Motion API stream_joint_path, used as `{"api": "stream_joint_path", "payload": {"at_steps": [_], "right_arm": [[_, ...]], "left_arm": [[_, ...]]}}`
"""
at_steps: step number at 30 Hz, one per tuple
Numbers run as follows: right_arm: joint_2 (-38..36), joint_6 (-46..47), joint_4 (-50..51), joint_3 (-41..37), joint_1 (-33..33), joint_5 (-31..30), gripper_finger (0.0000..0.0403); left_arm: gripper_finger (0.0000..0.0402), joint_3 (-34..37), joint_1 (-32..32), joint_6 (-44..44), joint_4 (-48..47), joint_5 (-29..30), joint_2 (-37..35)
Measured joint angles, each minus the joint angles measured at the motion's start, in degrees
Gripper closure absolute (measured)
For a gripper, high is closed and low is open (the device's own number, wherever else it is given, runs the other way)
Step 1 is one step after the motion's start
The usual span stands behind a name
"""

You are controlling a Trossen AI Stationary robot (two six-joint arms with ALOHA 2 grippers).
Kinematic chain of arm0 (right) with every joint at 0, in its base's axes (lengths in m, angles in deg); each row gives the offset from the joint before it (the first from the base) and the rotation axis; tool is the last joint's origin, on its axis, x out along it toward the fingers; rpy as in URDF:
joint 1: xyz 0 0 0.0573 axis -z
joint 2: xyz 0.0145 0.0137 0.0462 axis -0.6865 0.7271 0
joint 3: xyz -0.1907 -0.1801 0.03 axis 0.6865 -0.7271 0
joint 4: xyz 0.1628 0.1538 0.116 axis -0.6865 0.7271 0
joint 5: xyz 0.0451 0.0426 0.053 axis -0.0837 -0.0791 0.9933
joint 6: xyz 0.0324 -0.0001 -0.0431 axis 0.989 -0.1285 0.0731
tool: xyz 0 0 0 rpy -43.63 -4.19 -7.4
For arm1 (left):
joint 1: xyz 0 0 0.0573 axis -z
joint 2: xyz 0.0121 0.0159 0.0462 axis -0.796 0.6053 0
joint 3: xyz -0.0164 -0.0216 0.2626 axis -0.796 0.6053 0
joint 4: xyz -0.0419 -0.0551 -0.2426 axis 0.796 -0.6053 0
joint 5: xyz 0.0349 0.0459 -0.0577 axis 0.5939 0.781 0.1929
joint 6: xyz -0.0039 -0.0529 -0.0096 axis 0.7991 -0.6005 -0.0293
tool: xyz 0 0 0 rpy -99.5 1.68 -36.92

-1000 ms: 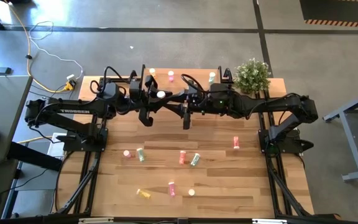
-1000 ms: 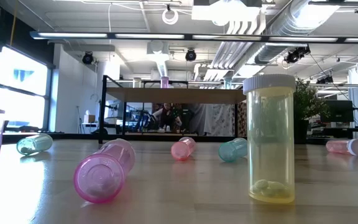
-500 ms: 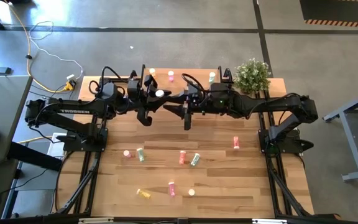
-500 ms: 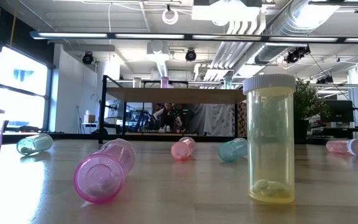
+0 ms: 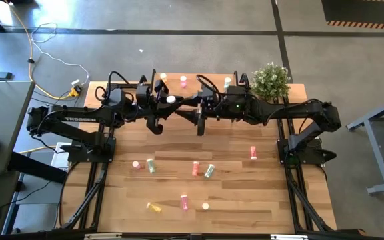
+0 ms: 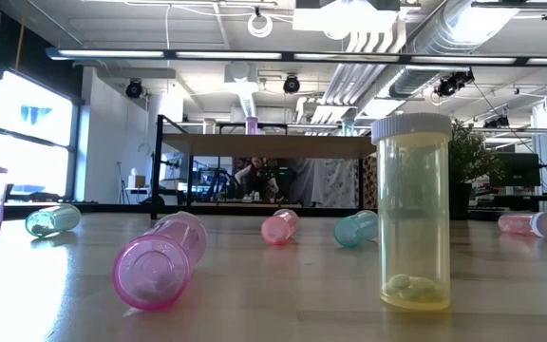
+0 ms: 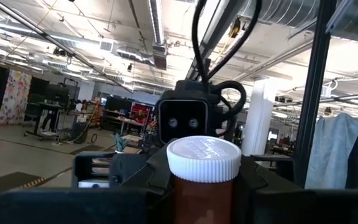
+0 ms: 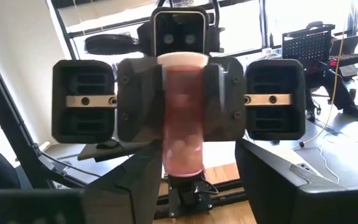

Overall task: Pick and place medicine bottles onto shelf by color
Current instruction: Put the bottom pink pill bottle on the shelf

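My left gripper is holding on so that the bottle sits deep (image 8: 184, 93) between its fingers. My right gripper should hold the bottle's lower end (image 8: 183, 159) while my left gripper takes the bottle again nearer the ends of its fingers.
High over the table's far middle, my left gripper (image 5: 168, 107) is shut on a red-orange medicine bottle (image 8: 182, 112) with a white cap (image 7: 204, 158). My right gripper (image 8: 197, 186) faces it from the table's right. It is open, its fingers on either side of the bottle's lower end. The shelf (image 5: 205, 79) stands at the far edge, and a yellow (image 5: 163, 78), a pink (image 5: 183, 81) and a pale green bottle (image 5: 227, 83) stand upright on it. Several more bottles lie on the tabletop (image 5: 195, 169). My left gripper pinches the bottle's body (image 8: 169, 118) between its two fingers (image 8: 138, 99), just below the cap. The fingers come from the table's left, about level and tipped a little upward. The bottle stands upright, cap up, lifted clear well above the table.
A potted plant (image 5: 271, 80) stands at the far right corner beside the shelf. Near the front edge an upright yellow bottle (image 6: 412, 214) and a pink one on its side (image 6: 160, 261) stand out. Another bottle lies to the right (image 5: 253, 153).
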Motion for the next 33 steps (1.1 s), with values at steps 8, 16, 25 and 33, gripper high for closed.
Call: {"api": "stream_joint_path", "payload": {"at_steps": [8, 16, 25, 33], "right_arm": [[1.91, 0.14, -3.27, 0.0, -0.09, 0.36, 0.0207], [2.49, -0.2, -4.85, 0.0, 0.28, 0.1, 0.0208], [3.45, 0.24, -5.58, 0.0, 0.26, 0.44, 0.0238], [3.48, 0.24, -6.28, 0.0, 0.26, 0.56, 0.028]], "left_arm": [[0.033, -0.02, 0.0, -0.02, 1.82, 0.54, -0.01], [0.033, -0.02, 0.0, -0.02, 1.73, 0.51, -0.01], [0.033, -0.04, 0.02, -0.02, 1.71, 0.51, -0.01], [0.033, -0.04, 0.02, 0.0, 1.6, 0.51, -0.01]]}}
